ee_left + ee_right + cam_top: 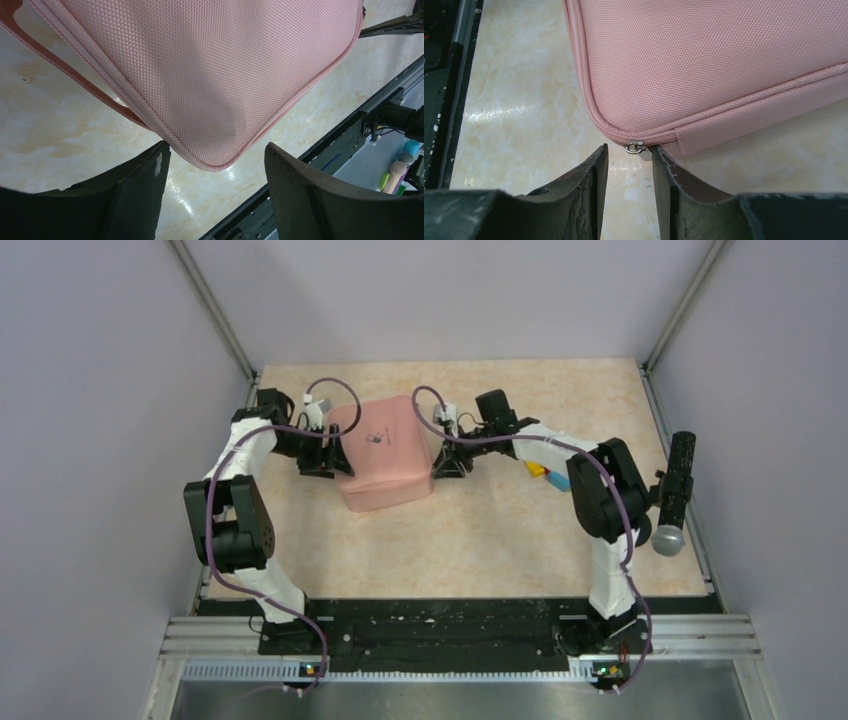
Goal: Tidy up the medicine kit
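My right gripper has the metal zip pull (636, 148) slanting behind one finger at the kit's corner, so it should open and pinch the tab's loose end squarely.
The medicine kit (385, 450), a pink soft case closed over but unzipped along the front, with a small dark logo on its lid, lies flat on the table behind the middle. My left gripper (335, 462) stands at its left side, open. In the left wrist view a rounded corner of the kit (210, 65) reaches between the wide-apart fingertips of my left gripper (216, 147), and a pink strap (75, 75) trails to the left. My right gripper (445, 462) is at the kit's right side. Its fingers stand a little apart (629, 148), and the metal zip pull (635, 147) at the kit's corner (714, 65) sits at their tips, unpinched.
Small yellow (538, 469) and blue (558, 481) blocks lie under the right arm. A black cylinder with a grey tip (678, 490) stands at the table's right edge. The black rail (440, 625) runs along the near edge. Grey walls enclose three sides.
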Motion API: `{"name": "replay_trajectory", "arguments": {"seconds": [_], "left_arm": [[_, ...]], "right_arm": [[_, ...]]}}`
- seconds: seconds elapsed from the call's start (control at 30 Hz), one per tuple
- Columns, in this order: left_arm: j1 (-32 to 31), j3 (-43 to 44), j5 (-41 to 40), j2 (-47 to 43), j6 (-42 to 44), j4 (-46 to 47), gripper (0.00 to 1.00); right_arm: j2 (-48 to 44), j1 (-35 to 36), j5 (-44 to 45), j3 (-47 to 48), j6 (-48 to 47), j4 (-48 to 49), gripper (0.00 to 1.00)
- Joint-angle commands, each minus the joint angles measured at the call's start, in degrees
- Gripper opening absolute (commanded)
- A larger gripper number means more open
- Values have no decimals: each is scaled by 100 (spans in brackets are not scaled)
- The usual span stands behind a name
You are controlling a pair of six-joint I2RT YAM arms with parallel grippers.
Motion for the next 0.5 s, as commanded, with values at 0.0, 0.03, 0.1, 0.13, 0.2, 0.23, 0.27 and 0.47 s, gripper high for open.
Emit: {"name": "replay_trajectory", "arguments": {"seconds": [0.0,0.03,0.1,0.13,0.2,0.23,0.27,0.47], "left_arm": [[-2,-6,113,-200,67,35,73],[-2,-17,110,-206,72,43,73],[-2,-28,115,-214,77,37,73],[-2,-23,108,-208,77,34,73],[-2,-20,105,-206,76,33,73],[3,-16,106,-210,72,34,73],[-1,-16,113,-204,77,33,73],[-2,-6,116,-189,63,28,73]], "right_arm": [[294,21,-121,358,-271,-141,39],[324,19,-100,381,-275,-153,40],[401,17,-34,428,-244,-149,42],[437,21,-9,449,-223,-143,43],[478,16,35,473,-195,-130,46],[475,16,37,476,-177,-106,47],[469,23,35,471,-148,-70,47],[405,17,-29,471,120,261,42]]}}
